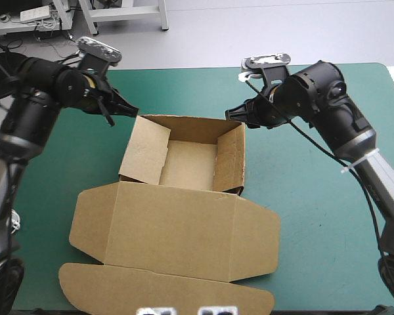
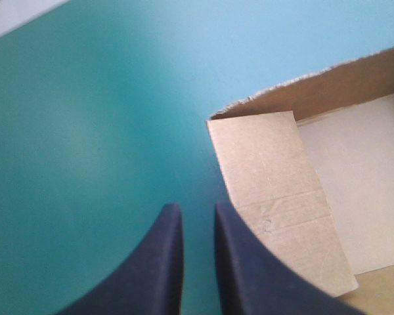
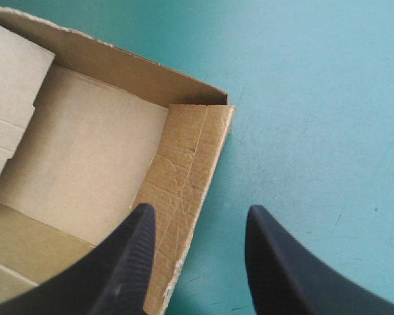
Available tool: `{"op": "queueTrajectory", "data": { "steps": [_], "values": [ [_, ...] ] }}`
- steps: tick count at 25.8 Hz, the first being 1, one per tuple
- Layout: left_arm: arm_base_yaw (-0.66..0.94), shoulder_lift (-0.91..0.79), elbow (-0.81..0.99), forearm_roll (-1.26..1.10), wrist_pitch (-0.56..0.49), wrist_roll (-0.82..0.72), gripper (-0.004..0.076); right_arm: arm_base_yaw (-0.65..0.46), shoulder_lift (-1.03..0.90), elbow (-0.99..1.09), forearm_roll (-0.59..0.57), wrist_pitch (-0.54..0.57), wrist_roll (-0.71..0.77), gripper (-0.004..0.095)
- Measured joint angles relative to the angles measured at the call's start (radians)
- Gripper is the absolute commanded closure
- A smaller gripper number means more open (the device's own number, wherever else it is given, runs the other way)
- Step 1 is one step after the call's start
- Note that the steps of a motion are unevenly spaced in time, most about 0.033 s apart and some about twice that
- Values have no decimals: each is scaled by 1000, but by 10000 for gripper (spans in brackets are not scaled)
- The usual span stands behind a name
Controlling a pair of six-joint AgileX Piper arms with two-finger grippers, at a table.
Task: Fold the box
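The spread lid [image 1: 167, 226] is attached to the tray along a crease [image 1: 177, 187]. I expect the lid to follow, still open, when my right gripper pulls the tray's side.
The brown box [image 1: 184, 164] stands mid-table as an open tray, its left flap [image 1: 144, 152] leaning inward and its right wall [image 1: 231, 157] upright. Its lid [image 1: 177, 230] lies flat toward the near edge. My left gripper [image 1: 128, 110] hovers just outside the tray's far left corner; in the left wrist view its gripper [image 2: 196, 209] is all but shut, holding nothing, beside the left flap [image 2: 276, 170]. My right gripper [image 1: 235, 115] hangs over the far right corner. It is open [image 3: 200, 213], one finger over the right wall [image 3: 184, 177], the other outside it.
The teal-green cover [image 1: 315, 197] lies bare to the right of the box and along the far edge. The lid's rounded tuck flap [image 1: 164, 292] reaches close to the table's near edge.
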Motion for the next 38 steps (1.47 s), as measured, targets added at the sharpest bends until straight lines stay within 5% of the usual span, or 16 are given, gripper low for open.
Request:
{"op": "queueTrajectory", "data": {
  "steps": [10, 22, 28, 30, 38],
  "values": [
    [0, -358, 134, 129, 1, -38, 734, -4, 29, 120, 2, 1, 91, 496],
    [0, -827, 795, 156, -19, -162, 734, -54, 221, 188, 170, -128, 63, 543],
    [0, -1034, 1017, 148, -24, -179, 734, -85, 282, 188, 209, -143, 13, 729],
    [0, -1115, 1105, 116, -29, -181, 734, -85, 310, 188, 214, -154, -13, 908],
    [0, -1265, 1307, -9, -66, -187, 734, -97, 303, 138, 160, -137, -79, 928]
  ]
}}
